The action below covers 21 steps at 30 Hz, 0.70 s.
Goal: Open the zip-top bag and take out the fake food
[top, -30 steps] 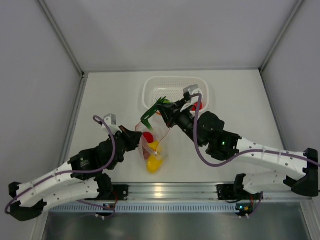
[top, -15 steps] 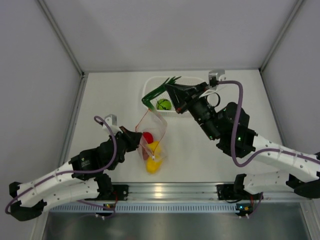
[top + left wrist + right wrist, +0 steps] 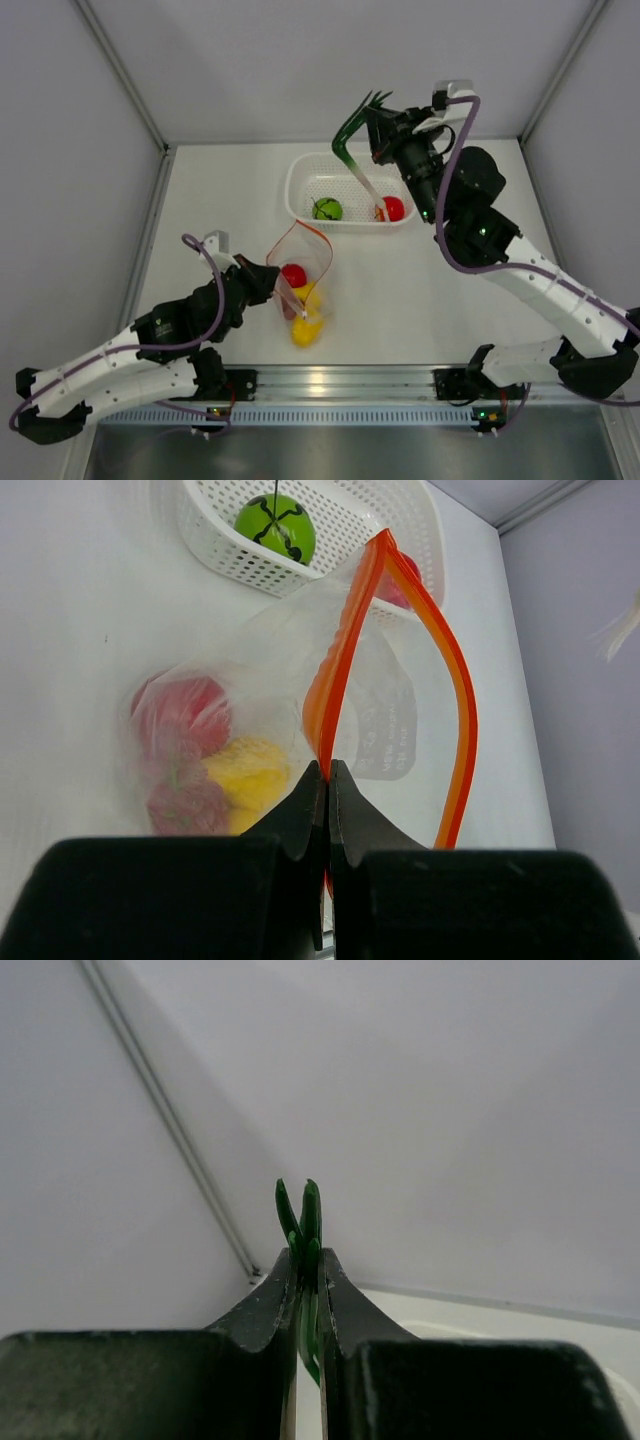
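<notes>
The pale end of the green stalks [image 3: 376, 198] still hangs well above the basket's rim, so my right gripper should keep bringing them down toward the basket [image 3: 328, 184] before it lets go.
The zip-top bag [image 3: 305, 280] lies on the table with its orange-red zip strip [image 3: 345, 670] spread open. My left gripper [image 3: 272, 280] is shut on the strip's near edge [image 3: 328, 770]. Inside the bag are a red piece [image 3: 180, 705], a yellow piece [image 3: 245, 770] and purplish grapes [image 3: 185, 805]. My right gripper [image 3: 375, 120] is shut on the green stalks [image 3: 350, 140], held high over the basket's far side; their leaf tips show in the right wrist view [image 3: 305, 1215]. A green ball [image 3: 327, 208] and a red round piece [image 3: 394, 208] lie in the basket.
The white perforated basket [image 3: 300, 178] stands behind the bag near the back wall. Enclosure walls stand on the left, right and back. A metal rail [image 3: 330, 382] runs along the near edge.
My right gripper has lifted the green stalks away from the bag, up and back over the basket toward the back wall. The left gripper holds the bag in place.
</notes>
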Motion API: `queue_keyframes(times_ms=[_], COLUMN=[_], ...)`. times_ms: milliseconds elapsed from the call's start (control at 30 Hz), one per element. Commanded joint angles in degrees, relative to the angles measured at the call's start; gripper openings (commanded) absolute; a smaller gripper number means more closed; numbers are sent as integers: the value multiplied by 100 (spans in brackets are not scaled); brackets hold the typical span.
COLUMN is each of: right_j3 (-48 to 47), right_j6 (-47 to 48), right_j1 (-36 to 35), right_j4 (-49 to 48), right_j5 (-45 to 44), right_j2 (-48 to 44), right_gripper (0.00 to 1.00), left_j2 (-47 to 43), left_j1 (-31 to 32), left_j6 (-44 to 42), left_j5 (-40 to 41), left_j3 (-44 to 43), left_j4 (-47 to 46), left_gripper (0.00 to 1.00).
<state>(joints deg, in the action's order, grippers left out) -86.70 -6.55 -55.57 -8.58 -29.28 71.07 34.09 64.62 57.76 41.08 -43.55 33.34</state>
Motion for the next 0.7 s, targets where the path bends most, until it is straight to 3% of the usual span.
queue_keyframes(times_ms=[0,267,667], right_j3=[-5,188,-286], right_j6=[-268,82,277], right_j1=[783,1689,2287], right_j4=[383,129,-38], right_j5=[810,1951,3252], right_j2=[214,917,2595], right_gripper=[0,0,0], left_j2=[-51,-60,-34], left_j1=[24,24,24], left_j6=[-203,-432,-704], left_j5=[-21,-82,-223], left_j3=[-171,-373,-584], left_j4=[67,190,173], left_gripper=[0,0,0])
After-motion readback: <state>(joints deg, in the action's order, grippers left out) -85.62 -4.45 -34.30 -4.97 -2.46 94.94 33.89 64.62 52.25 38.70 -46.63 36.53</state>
